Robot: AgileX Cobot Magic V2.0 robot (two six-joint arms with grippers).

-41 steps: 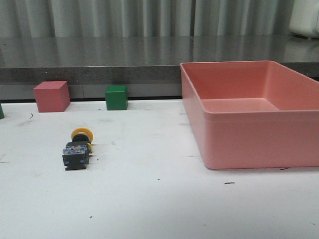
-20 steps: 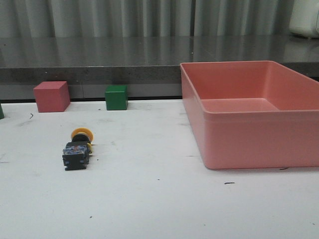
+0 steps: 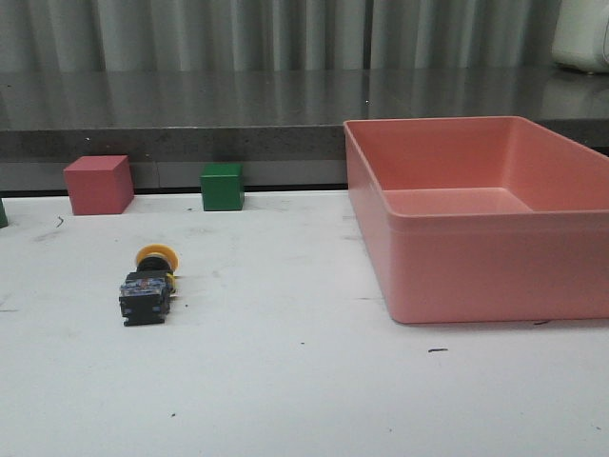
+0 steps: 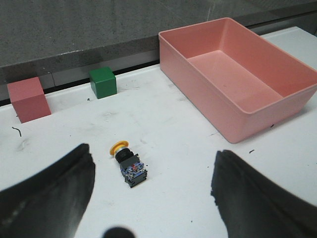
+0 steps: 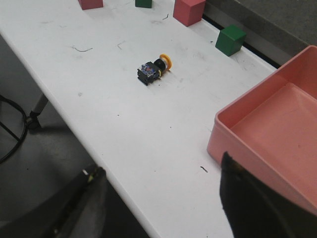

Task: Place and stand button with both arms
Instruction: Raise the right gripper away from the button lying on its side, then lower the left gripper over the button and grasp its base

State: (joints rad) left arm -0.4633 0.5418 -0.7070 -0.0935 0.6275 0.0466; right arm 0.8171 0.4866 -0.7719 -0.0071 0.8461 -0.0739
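Observation:
The button (image 3: pixel 148 288) is lying on its side, far away from my right gripper. Next, my left gripper picks it up and stands it with its yellow cap (image 3: pixel 158 254) on top.
The button (image 3: pixel 147 286) lies on its side on the white table (image 3: pixel 304 381), left of centre, with its yellow cap toward the back wall and its black-blue block toward me. Neither arm shows in the front view. In the left wrist view my left gripper (image 4: pixel 153 154) hangs open above the table, with the button (image 4: pixel 130 162) lying between its black fingers (image 4: pixel 49 193) but well below them. The right gripper (image 5: pixel 162 166) is open over the table's near edge, far from the button (image 5: pixel 153 69). Nothing is held.
A large pink bin (image 3: pixel 476 257) fills the right side of the table. A pink cube (image 3: pixel 98 184) and a green cube (image 3: pixel 222 186) stand along the back edge, left of the bin. More cubes (image 5: pixel 90 3) sit at the far left. The table edge (image 5: pixel 59 116) drops to the floor.

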